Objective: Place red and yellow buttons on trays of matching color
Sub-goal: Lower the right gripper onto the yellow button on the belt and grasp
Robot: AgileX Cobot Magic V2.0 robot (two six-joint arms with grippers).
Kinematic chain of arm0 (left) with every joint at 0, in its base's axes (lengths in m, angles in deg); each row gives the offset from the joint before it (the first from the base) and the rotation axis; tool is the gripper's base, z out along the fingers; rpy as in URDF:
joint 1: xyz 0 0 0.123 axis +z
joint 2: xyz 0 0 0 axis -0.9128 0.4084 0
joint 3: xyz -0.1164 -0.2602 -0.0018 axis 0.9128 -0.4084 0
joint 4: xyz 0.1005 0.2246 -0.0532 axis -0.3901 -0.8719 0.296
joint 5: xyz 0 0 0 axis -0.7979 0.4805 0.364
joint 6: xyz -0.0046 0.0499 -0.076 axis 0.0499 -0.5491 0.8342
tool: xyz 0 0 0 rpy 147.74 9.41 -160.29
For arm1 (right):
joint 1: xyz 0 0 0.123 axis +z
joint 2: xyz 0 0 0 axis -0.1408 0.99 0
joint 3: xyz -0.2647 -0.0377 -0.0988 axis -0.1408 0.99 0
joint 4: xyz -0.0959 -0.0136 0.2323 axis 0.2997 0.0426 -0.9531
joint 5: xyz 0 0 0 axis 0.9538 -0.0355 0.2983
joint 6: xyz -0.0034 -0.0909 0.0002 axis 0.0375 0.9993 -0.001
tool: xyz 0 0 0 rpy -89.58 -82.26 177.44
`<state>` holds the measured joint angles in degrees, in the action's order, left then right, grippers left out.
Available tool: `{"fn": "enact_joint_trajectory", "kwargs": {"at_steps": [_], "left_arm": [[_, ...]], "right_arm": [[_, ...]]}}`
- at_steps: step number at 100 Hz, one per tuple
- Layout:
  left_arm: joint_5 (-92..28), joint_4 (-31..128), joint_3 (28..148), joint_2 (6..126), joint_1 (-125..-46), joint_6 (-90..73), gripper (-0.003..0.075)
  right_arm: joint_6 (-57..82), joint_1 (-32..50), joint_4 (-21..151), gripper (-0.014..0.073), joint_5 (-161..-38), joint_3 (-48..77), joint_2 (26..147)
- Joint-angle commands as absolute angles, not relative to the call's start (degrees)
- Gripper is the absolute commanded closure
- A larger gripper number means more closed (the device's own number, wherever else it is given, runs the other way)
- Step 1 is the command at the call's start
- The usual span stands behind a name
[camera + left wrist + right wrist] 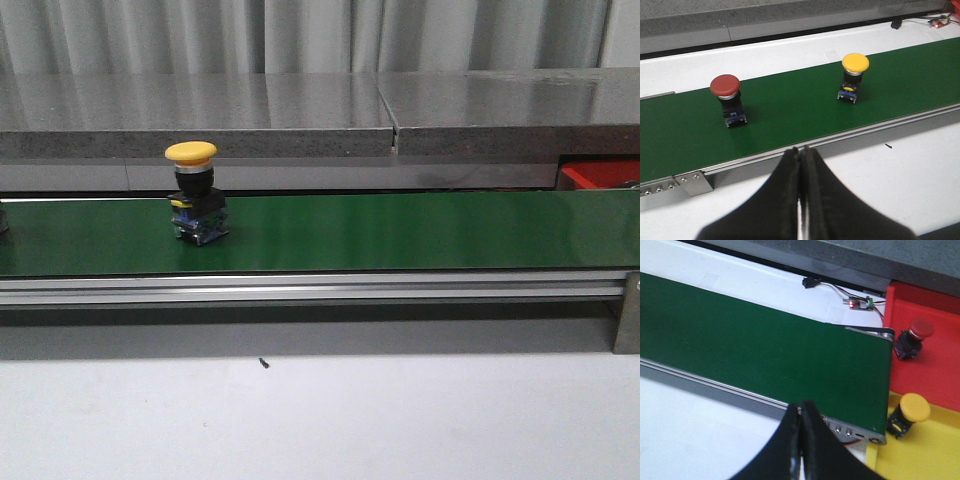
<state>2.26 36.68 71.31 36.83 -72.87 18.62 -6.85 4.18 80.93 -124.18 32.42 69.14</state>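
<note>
The yellow tray [930,450] is beyond the belt's end, far from my left gripper, so next I take the yellow button on the green belt [196,195] with my right gripper.
On the green belt [790,105] stand a red button [726,96] and a yellow button [855,74], both upright on dark bases; only the yellow button [192,190] shows whole in the front view. Past the belt's end a red tray [935,365] holds another red button [914,337], and the yellow tray [935,450] beside it holds another yellow button [907,415]. A corner of the red tray [600,172] shows at the far right. My left gripper [801,150] is shut and empty over the white table, short of the belt's rail. My right gripper [801,405] is also shut and empty, near the belt's end.
An aluminium rail [300,288] runs along the belt's near side, with a bracket [628,310] at its right end. A grey stone ledge [200,115] rises behind the belt. A small circuit board with wires [860,304] lies by the belt's end.
</note>
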Motion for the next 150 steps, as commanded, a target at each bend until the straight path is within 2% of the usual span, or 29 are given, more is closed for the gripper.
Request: {"fn": "enact_joint_trajectory", "kwargs": {"at_steps": [1, 10, 17, 24, 41, 50, 60, 108, 135, 150], "left_arm": [[-1.4, 37.4, 72.8, 37.1, -73.3, 18.7, 0.0739], [-1.4, 37.4, 72.8, 37.1, -73.3, 18.7, 0.0739], [-1.5, 37.4, 72.8, 37.1, -73.3, 18.7, 0.0739], [-1.5, 37.4, 72.8, 37.1, -73.3, 18.7, 0.0739], [-1.8, 37.4, 72.8, 37.1, -73.3, 18.7, 0.0739], [-1.8, 37.4, 72.8, 37.1, -73.3, 18.7, 0.0739], [-1.8, 37.4, 72.8, 37.1, -73.3, 18.7, 0.0739], [-1.8, 37.4, 72.8, 37.1, -73.3, 18.7, 0.0739], [-1.8, 37.4, 72.8, 37.1, -73.3, 18.7, 0.0739], [-1.8, 37.4, 72.8, 37.1, -73.3, 18.7, 0.0739]], "right_arm": [[-6.3, 6.3, 81.7, 0.0707, -122.7, 25.7, 74.5], [-6.3, 8.7, 81.7, 0.069, -125.7, 20.1, 80.3], [-6.3, 10.8, 81.7, 0.0636, -128.3, 16.0, 84.9], [-6.3, 12.8, 81.7, 0.0538, -130.3, 12.4, 89.2], [-6.3, 17.0, 81.5, 0.0181, -131.3, 5.5, 98.3], [-6.3, 18.7, 81.2, 0.0092, -131.4, 2.5, 101.8], [-6.3, 20.3, 81.0, 0.009, -132.5, -0.6, 105.9], [-2.6, 24.9, 78.6, 0.009, -153.4, -23.7, 126.6], [2.1, 24.9, 74.7, 0.0091, -156.0, -32.3, 135.1], [2.8, 24.9, 74.5, 0.009, -152.1, -33.3, 137.8]]}}
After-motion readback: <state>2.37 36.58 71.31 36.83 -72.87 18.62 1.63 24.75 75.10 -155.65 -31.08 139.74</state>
